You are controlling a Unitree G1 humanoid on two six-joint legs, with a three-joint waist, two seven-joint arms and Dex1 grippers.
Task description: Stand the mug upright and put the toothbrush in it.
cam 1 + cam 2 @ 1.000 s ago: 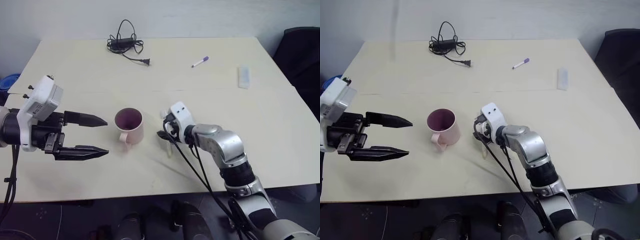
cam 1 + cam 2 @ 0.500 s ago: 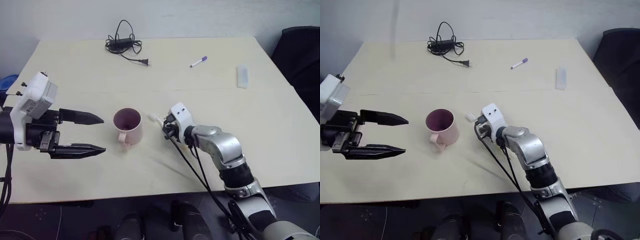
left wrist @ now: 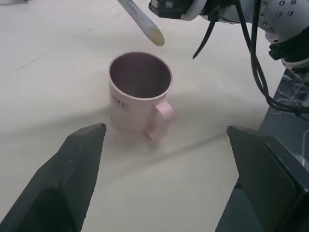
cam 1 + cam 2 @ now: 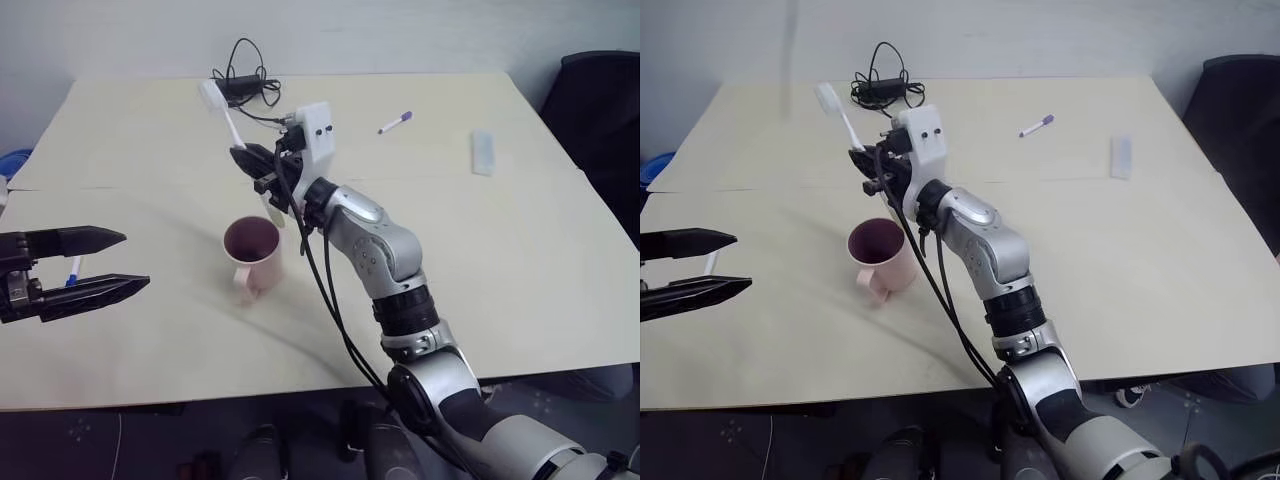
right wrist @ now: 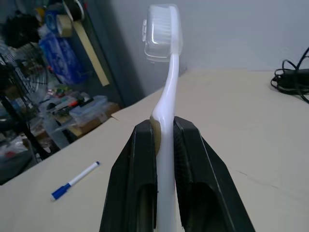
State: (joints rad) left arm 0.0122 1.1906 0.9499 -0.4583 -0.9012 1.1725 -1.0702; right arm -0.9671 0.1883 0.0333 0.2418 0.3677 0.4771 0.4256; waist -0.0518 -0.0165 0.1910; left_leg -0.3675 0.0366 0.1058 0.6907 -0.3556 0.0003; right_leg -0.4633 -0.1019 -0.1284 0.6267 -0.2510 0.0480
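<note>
I should keep lowering the toothbrush with my right gripper, as the toothbrush's yellow end [image 4: 275, 216] points down just over the mug's rim, until that end is inside the mug's opening [image 4: 252, 240].
The pale pink mug [image 4: 252, 250] stands upright on the table, handle toward me, its dark pink inside empty. My right gripper [image 4: 255, 165] hovers just behind and above it, shut on the toothbrush [image 4: 228, 122]. The brush is tilted, with its capped bristle head [image 5: 163, 29] up and its yellow handle end [image 3: 147, 28] hanging just over the mug's rim [image 3: 140, 55]. My left gripper [image 4: 136, 260] stands open, level, well to the left of the mug with nothing between its fingers [image 3: 77, 164].
A blue-and-white marker [image 4: 72, 270] lies on the table by the left gripper. At the back lie a black cable with adapter [image 4: 245, 85], a purple-capped marker [image 4: 397, 122] and a small white block [image 4: 485, 153]. A dark chair [image 4: 600, 100] stands past the right edge.
The right gripper shut on the toothbrush and lifted it off the table, up and left to above the mug, bristle end raised. The left gripper drew back to the left, away from the mug.
</note>
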